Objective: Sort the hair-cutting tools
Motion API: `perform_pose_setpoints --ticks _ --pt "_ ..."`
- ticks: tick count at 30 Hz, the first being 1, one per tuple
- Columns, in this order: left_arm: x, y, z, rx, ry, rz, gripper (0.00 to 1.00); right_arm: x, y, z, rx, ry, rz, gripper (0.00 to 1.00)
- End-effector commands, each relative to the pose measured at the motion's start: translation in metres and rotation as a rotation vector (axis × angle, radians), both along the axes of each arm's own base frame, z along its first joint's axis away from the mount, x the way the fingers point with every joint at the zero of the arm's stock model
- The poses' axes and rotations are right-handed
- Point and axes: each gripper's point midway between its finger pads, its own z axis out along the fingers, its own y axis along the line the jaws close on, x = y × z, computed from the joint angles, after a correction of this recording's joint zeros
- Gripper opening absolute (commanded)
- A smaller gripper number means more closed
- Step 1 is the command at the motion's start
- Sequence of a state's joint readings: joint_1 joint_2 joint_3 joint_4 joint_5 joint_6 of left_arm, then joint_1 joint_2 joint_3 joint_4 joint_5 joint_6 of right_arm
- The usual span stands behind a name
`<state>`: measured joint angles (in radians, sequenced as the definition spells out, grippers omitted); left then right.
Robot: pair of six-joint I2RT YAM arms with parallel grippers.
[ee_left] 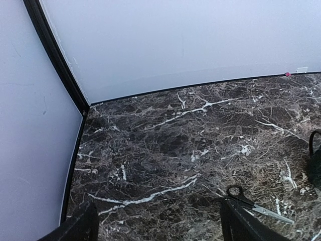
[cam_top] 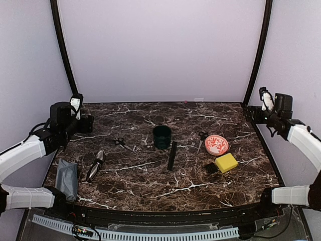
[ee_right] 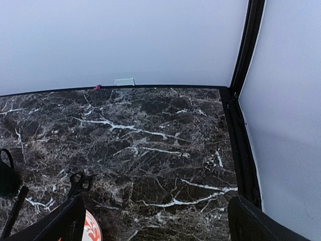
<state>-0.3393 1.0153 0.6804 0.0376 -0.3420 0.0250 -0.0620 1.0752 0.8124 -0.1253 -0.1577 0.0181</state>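
The grey bag (cam_top: 66, 182) is too far away for the right gripper to reach, so the robot's left gripper should grab it by its far end (cam_top: 67, 164) and pass it to the right gripper.
One pair of dark-handled scissors (cam_top: 120, 142) lies left of the dark green cup (cam_top: 162, 137); it also shows in the left wrist view (ee_left: 256, 203). A second pair of scissors (cam_top: 201, 138) lies beside the red-and-white plate (cam_top: 216, 144); its handles show in the right wrist view (ee_right: 78, 183). The black comb (cam_top: 172, 155) lies just below the cup. The silver-and-black clipper (cam_top: 95, 165) lies at the left. My left gripper (ee_left: 158, 226) is open and empty, raised at the far left. My right gripper (ee_right: 155, 223) is open and empty, raised at the far right.
A yellow sponge (cam_top: 226, 162) with a small black piece beside it lies below the plate. A grey drawstring bag (cam_top: 67, 177) lies at the near left corner. Black frame posts stand at both back corners of the marble table (cam_top: 150, 186).
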Motion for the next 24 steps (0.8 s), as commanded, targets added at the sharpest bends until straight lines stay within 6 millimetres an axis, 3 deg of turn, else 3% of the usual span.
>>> perform_pose_setpoints --ticks 1,4,10,16,21,24 --pt "-0.007 -0.002 0.014 -0.068 0.048 -0.027 0.82 -0.007 0.003 0.007 -0.025 -0.060 0.042 0.99" --pt "-0.015 -0.005 0.012 -0.120 0.163 -0.036 0.78 -0.014 0.023 -0.006 -0.021 -0.021 0.178 0.95" --pt "-0.042 -0.015 0.014 -0.260 0.333 -0.022 0.76 -0.022 0.068 -0.009 0.016 -0.002 0.414 0.86" --pt "-0.086 0.017 -0.035 -0.206 0.633 0.214 0.76 -0.039 0.115 -0.023 -0.065 0.026 0.605 0.87" --pt "-0.111 0.011 -0.081 -0.197 0.859 0.232 0.78 -0.053 0.139 -0.032 -0.074 0.042 0.709 0.88" --pt "-0.127 0.026 -0.096 -0.135 0.950 0.338 0.78 -0.057 0.152 -0.036 -0.072 0.053 0.758 0.88"
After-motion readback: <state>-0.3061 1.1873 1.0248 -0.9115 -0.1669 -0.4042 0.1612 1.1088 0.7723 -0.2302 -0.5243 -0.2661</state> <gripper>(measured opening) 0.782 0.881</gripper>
